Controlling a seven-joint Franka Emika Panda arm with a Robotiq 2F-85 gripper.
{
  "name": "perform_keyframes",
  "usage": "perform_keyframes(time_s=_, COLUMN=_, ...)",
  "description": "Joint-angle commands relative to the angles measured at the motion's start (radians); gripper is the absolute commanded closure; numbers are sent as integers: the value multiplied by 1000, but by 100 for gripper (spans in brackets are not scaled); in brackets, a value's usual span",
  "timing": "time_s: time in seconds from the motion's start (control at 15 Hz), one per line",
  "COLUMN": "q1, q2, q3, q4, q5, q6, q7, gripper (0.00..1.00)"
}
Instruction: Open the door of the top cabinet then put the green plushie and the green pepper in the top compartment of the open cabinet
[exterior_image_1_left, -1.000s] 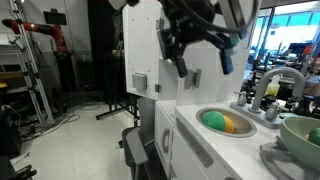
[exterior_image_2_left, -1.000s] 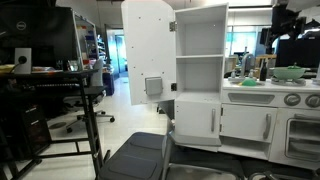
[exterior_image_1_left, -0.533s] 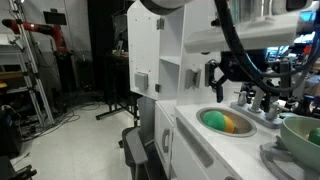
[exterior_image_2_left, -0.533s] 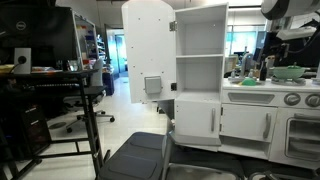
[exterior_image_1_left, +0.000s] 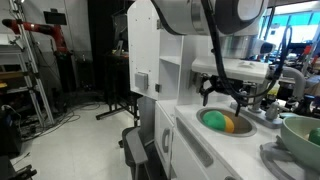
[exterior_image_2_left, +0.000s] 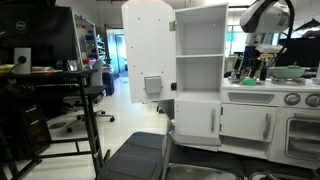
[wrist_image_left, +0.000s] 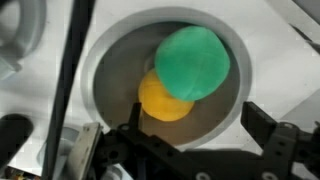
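Note:
Next, my gripper moves over and straddles the green plushie (wrist_image_left: 193, 62) before it closes, because the yellow object (wrist_image_left: 162, 99) touches the green plushie and is closer to my open fingers.
The door of the top cabinet (exterior_image_2_left: 146, 50) stands swung open, its grey handle low on the panel; it also shows in an exterior view (exterior_image_1_left: 141, 45). The top cabinet (exterior_image_2_left: 199, 60) shows white shelf recesses, and the top compartment (exterior_image_2_left: 198, 32) holds nothing I can see. My gripper (wrist_image_left: 200, 125) is open and empty, hovering just above the round sink (wrist_image_left: 110, 60). It shows in both exterior views (exterior_image_1_left: 222, 93) (exterior_image_2_left: 247, 68). In the sink lie a green rounded plushie (wrist_image_left: 192, 60) (exterior_image_1_left: 213, 120) and a yellow object (wrist_image_left: 163, 98). The green one is the plushie.
A green bowl (exterior_image_1_left: 300, 132) (exterior_image_2_left: 288, 72) stands on the counter to the right of the sink. A faucet (exterior_image_1_left: 275, 80) rises behind the sink. A black office chair (exterior_image_2_left: 140, 155) and a desk with a monitor (exterior_image_2_left: 40, 45) stand on the floor beside the toy kitchen.
The arm has come down from above the counter near the green bowl to just above the sink. The gripper stays open and empty. The door has not moved.

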Motion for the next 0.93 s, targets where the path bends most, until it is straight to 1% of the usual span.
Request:
perform_keyframes(time_s=0.0, q1=9, q2=108, q3=20, q4=186, q5=17, q6=-151, q7=-31, gripper=0)
perform_keyframes(time_s=0.13, q1=36, q2=126, q3=-1, q4=244, q5=-9, q6=-260, q7=4, gripper=0)
perform_keyframes(time_s=0.2, q1=33, q2=145, q3=-10, q4=262, q5=-15, q6=-285, q7=0, gripper=0)
perform_keyframes(time_s=0.33, q1=50, q2=143, q3=-35, q4=301, q5=-36, q6=-363, q7=24, gripper=0)
perform_keyframes(time_s=0.6, q1=66, q2=196, q3=-81, q4=384, q5=-88, q6=-390, q7=73, gripper=0)
perform_keyframes(time_s=0.87, q1=85, q2=261, q3=-105, q4=466, q5=-141, q6=-424, q7=105, gripper=0)
